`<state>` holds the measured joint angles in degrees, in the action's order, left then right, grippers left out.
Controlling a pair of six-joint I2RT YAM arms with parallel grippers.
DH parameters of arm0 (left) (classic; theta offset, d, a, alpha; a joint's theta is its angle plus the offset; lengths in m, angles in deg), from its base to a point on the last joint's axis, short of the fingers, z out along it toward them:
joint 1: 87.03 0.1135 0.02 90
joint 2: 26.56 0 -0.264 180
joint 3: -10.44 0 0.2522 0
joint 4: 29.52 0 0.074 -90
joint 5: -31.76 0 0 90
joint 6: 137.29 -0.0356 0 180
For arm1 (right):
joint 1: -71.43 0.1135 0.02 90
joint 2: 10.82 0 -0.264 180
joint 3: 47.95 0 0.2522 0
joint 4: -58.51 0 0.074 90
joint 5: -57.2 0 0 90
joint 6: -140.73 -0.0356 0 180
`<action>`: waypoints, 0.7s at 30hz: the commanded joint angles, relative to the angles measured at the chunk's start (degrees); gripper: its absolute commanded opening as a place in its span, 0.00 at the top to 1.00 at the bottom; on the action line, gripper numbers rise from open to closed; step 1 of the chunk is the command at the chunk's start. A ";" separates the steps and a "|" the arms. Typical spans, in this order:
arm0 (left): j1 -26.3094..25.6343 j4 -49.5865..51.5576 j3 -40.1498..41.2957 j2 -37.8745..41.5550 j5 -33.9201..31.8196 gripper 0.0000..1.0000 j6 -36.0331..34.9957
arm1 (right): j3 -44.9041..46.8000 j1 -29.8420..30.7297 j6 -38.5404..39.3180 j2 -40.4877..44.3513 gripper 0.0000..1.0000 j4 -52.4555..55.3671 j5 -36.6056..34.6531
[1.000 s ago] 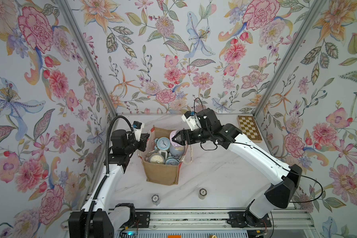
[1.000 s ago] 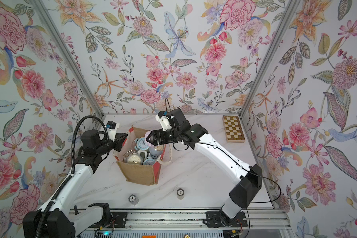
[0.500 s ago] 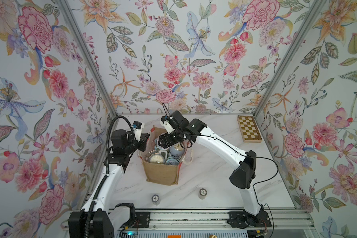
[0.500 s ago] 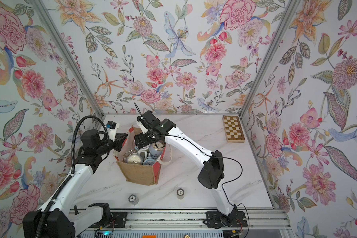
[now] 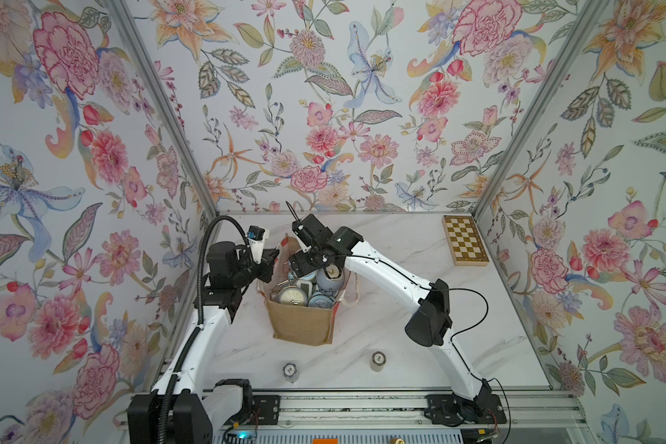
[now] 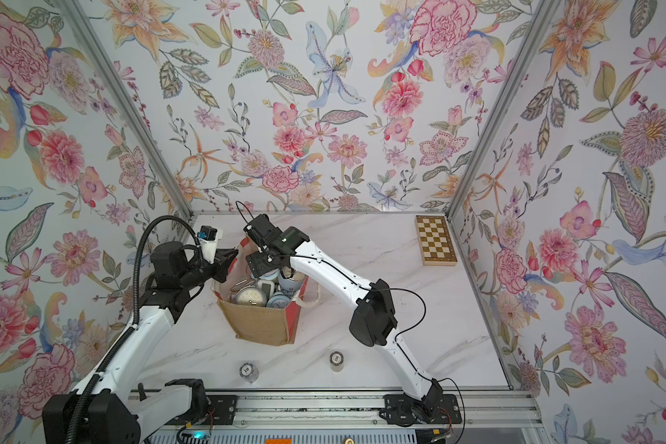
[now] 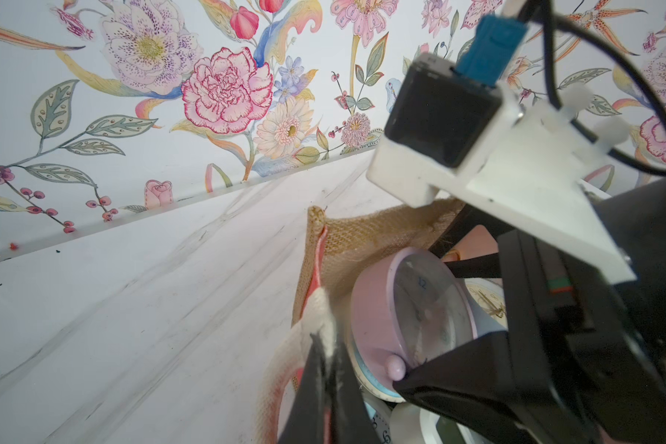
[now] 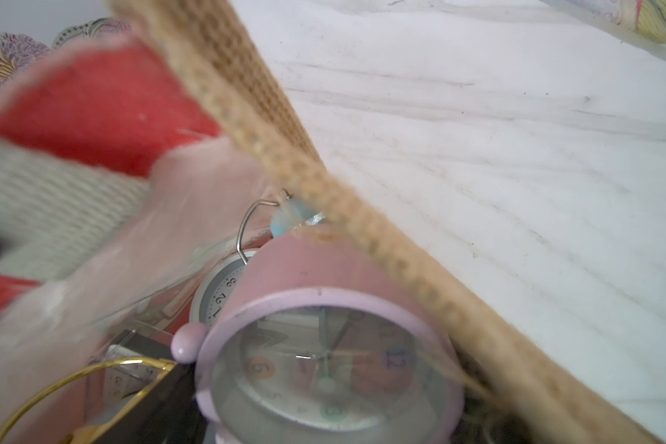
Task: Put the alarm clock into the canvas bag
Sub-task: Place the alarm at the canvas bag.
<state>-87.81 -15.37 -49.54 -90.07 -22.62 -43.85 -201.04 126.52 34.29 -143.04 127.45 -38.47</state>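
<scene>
The canvas bag has a front side that stands straight around the piled clocks. The canvas bag will stay upright and take the clocks along when I move it.
The tan canvas bag stands open on the marble table, with several clocks piled inside. My right gripper reaches down into the bag's back part, shut on a pink alarm clock. In the left wrist view this alarm clock sits between the black fingers just inside the burlap wall. My left gripper at the bag's left rim is shut on the whitish strap handle. In both top views the right gripper hides the pink clock.
A wooden chessboard box lies at the back right. Two small round cylinders stand near the front edge. Floral walls close in on three sides, the left one close behind my left arm.
My right arm has swung left from over the bag's right side and dropped, bringing the pink clock down into the bag's mouth. The left arm has not moved.
</scene>
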 commanded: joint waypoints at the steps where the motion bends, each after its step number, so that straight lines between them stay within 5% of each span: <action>1: -0.54 -2.29 -0.28 1.13 0.79 1.00 0.33 | -3.46 1.15 -0.16 0.08 0.16 0.14 -0.95; 7: -0.53 -2.67 -0.17 1.15 0.26 0.87 0.78 | -2.77 1.71 -0.76 3.88 0.06 0.13 0.49; 21: -0.53 5.63 -5.85 1.03 -5.01 0.62 2.53 | 12.34 1.34 -3.19 20.11 0.09 0.14 -5.92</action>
<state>-87.83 -13.21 -51.99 -89.87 -25.44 -42.65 -192.32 128.18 33.04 -125.89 126.90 -41.16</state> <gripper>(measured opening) 0.375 0.916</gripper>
